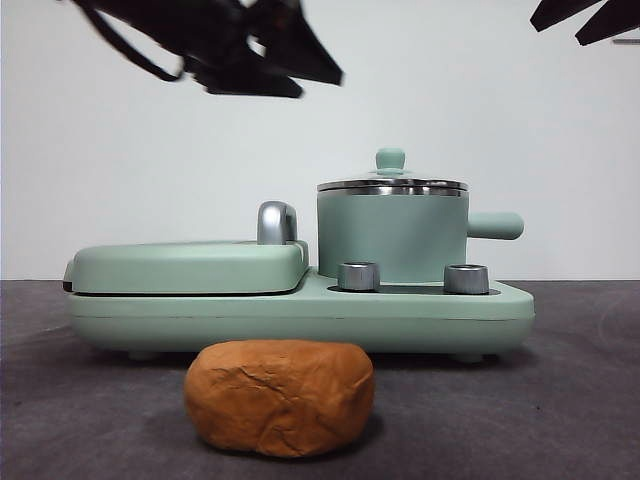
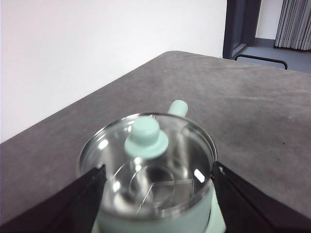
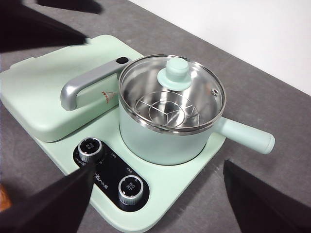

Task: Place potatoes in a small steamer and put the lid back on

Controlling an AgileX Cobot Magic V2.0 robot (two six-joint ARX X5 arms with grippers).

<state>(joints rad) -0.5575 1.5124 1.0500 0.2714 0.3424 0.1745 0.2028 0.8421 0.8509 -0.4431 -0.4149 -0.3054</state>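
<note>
I expect the steamer (image 1: 392,238) to be empty when I take the lid off, because only shiny steel can be seen through the clear lid (image 2: 149,187).
The orange-brown wrinkled potato (image 1: 280,397) lies on the table in front of the appliance; a sliver of it shows in the right wrist view (image 3: 2,196). The small mint-green steamer (image 1: 392,235) stands on the appliance's right side, handle to the right, with the lid (image 1: 392,185) resting on it. My left gripper (image 1: 290,70) hangs open and empty high above and left of the steamer; in its wrist view (image 2: 155,170) the jaws stand either side of the lid's knob (image 2: 146,138). My right gripper (image 3: 160,165) is open and empty, high at the top right corner (image 1: 585,20).
The mint-green appliance base (image 1: 300,315) carries a flat griddle cover (image 1: 185,265) with a chrome handle (image 1: 276,222) on its left and two steel dials (image 1: 358,276) in front of the steamer. Grey table all around; a white wall behind.
</note>
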